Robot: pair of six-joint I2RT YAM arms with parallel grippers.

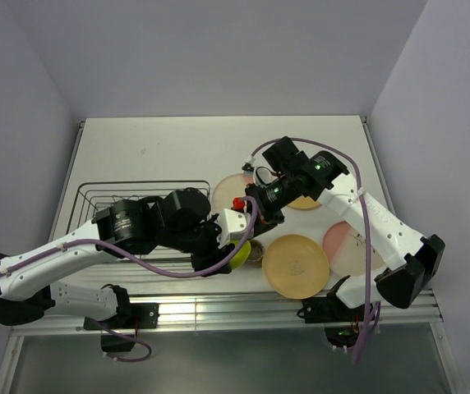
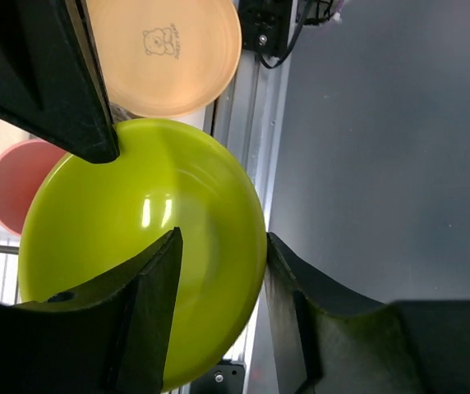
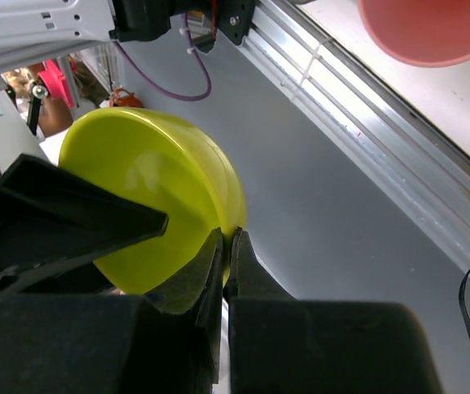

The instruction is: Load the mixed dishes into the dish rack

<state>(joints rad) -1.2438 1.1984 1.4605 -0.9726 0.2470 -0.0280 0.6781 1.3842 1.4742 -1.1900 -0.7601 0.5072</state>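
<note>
The yellow-green bowl's free rim point(image 2: 259, 271) is between my left gripper's fingers, so my right gripper should go on pinching its opposite rim point(image 3: 232, 215) until my left gripper closes, and then let go.
The yellow-green bowl point(image 1: 240, 255) hangs tilted over the table's near edge, between both grippers. My right gripper point(image 3: 228, 236) is shut on the bowl point(image 3: 145, 189), pinching its thin rim. My left gripper point(image 2: 223, 238) straddles the opposite rim of the bowl point(image 2: 136, 222), one finger inside and one outside. Bowl wall shows in the gap between its jaws, which stand open. From above, the left gripper point(image 1: 223, 245) and right gripper point(image 1: 254, 223) meet at the bowl. The dish rack point(image 1: 95, 197) lies at the left, partly behind my left arm.
A yellow-orange plate point(image 1: 297, 265) with a bear drawing point(image 2: 165, 49) lies right of the bowl. A pink plate point(image 1: 343, 246) sits farther right and a cream-and-pink plate point(image 1: 228, 193) behind. A tiny grey-brown cup point(image 1: 256, 253) stands by the bowl. The aluminium rail point(image 1: 218, 308) edges the table.
</note>
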